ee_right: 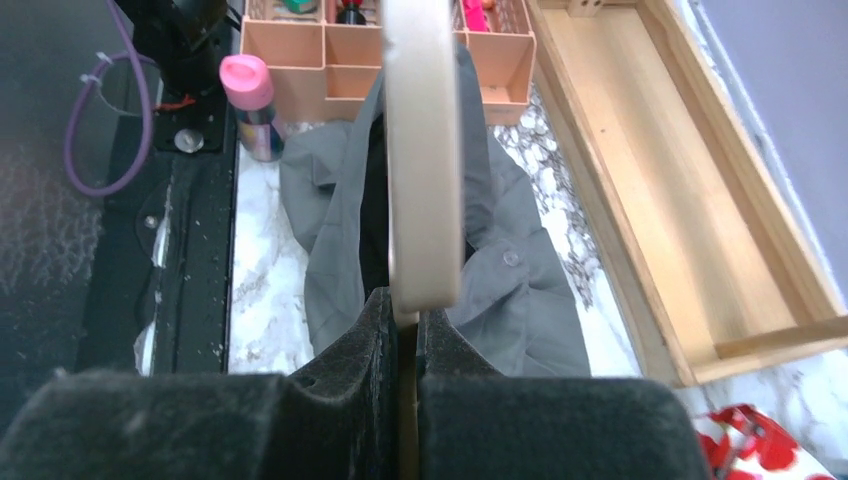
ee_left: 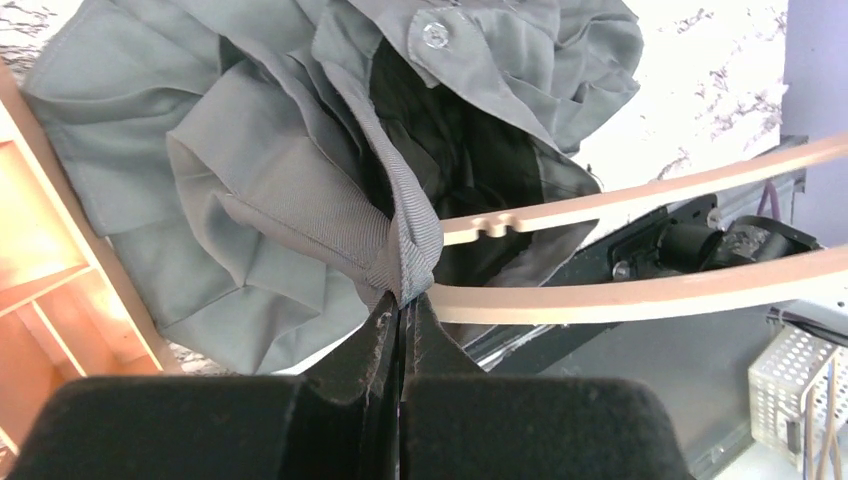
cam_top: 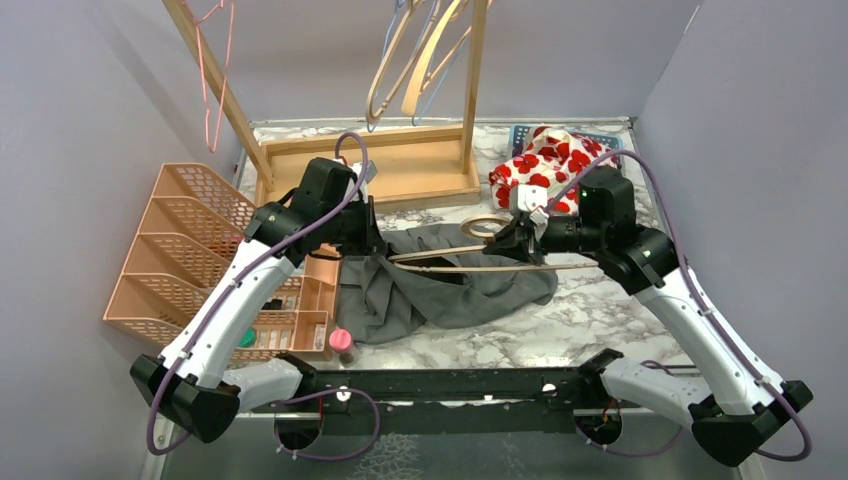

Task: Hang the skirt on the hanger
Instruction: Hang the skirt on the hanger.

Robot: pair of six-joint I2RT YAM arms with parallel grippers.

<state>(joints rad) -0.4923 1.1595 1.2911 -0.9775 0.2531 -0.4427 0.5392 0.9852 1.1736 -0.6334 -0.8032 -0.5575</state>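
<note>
Next, I push the hanger deeper with my right gripper while my left gripper pulls the waistband toward the hook, because the hanger's tip is too shallow in the skirt's waistband.
The grey skirt lies crumpled on the marble table, its waistband lifted at the left. My left gripper is shut on that waistband, right beside the tip of the beige plastic hanger. The hanger's two bars run into the skirt's dark opening. My right gripper is shut on the hanger near its hook end, holding it level above the skirt.
A wooden rack with spare hangers stands at the back. A red-and-white garment lies back right. A peach organiser sits left, with a pink-capped bottle by its corner.
</note>
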